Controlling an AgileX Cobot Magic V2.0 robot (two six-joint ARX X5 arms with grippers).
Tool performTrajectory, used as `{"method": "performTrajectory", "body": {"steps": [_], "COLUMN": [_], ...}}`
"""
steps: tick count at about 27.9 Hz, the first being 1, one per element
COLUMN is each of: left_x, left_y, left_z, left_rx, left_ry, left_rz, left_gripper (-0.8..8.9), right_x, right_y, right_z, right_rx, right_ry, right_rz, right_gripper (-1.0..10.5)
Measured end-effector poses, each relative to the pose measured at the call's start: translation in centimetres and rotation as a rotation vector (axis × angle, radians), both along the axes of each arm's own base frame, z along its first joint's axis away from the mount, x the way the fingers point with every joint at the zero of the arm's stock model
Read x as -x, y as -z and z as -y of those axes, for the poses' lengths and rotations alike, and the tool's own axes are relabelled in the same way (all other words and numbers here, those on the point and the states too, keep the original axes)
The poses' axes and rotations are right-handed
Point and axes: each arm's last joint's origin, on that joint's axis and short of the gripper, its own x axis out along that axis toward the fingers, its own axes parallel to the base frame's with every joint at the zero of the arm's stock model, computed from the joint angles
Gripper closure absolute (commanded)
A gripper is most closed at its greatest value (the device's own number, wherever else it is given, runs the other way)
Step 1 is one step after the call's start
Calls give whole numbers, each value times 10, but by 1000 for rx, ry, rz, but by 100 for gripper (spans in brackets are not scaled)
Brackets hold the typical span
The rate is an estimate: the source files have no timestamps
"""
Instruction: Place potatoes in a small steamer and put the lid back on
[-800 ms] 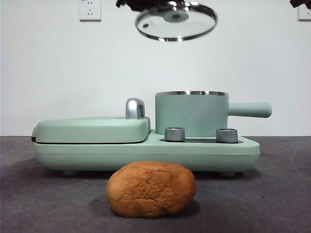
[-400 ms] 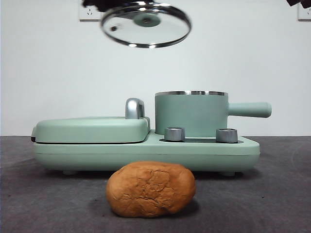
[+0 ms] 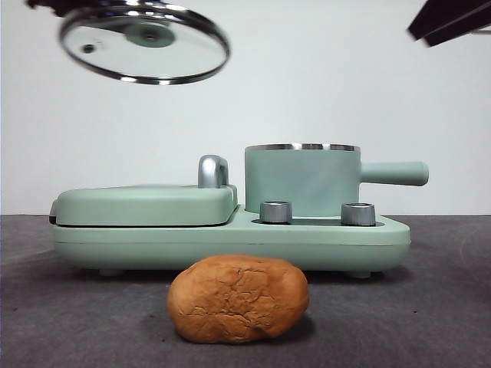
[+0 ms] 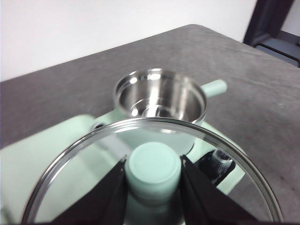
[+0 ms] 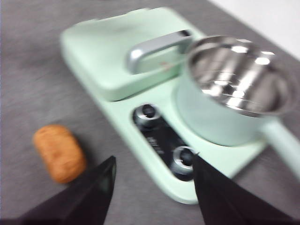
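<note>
The small steamer's opening [image 5: 241, 77] is wider than the length of the orange-brown potato [image 3: 238, 299], so the potato will rest below the steamer's rim when I lower it in.
The glass lid [image 3: 146, 42] hangs high at the upper left, above the griddle side, held by its mint knob [image 4: 153, 165] in my left gripper [image 4: 153, 176], which is shut on it. The small steamer [image 3: 302, 179] stands uncovered on the base, and its steel inside [image 4: 159, 96] holds nothing. On the table in front of the appliance lies the orange-brown potato [image 3: 238, 298], also seen small in the right wrist view [image 5: 59, 152]. My right gripper [image 5: 152, 180] is open, high at the upper right [image 3: 449, 19], above the knobs and the potato.
The mint-green appliance base [image 3: 230, 241] carries a flat griddle cover [image 3: 146, 205] with a steel handle [image 3: 213, 171] and two steel knobs [image 3: 276, 211]. The steamer's side handle [image 3: 395, 173] sticks out to the right. Dark grey table surface [image 3: 430, 307] surrounds it.
The lid has moved leftward in my left gripper, away from above the steamer. My right gripper has come further into view at the top right corner.
</note>
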Motion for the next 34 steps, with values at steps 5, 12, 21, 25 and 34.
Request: {"method": "performTrajectory", "body": {"steps": [5,12,21,25,34], "left_x": [16,23,23,23,23], "left_y": [-6,-8,-8,-8,-8], "left_z": [-18,-29,-29,-29,-29], "left_rx": [3,-1,1,1,1], "left_ry": [-77,-113,-116,-116,-116], "left_rz": [6,-9,-9,-11,-12], "left_gripper": [804,804,804,804,804], "right_x": [-4,-11,-29,-36,-47], "right_y": [12,40,80,95,129], "right_z": [-24,-61,-101,-112,-126], "right_rx": [47,143,217,229,283], "right_ry": [-121,-258,-334,-345,-349], "right_rz": [-72,-208,-294,-308,-380], "right_gripper": [643,603,564,556,628]}}
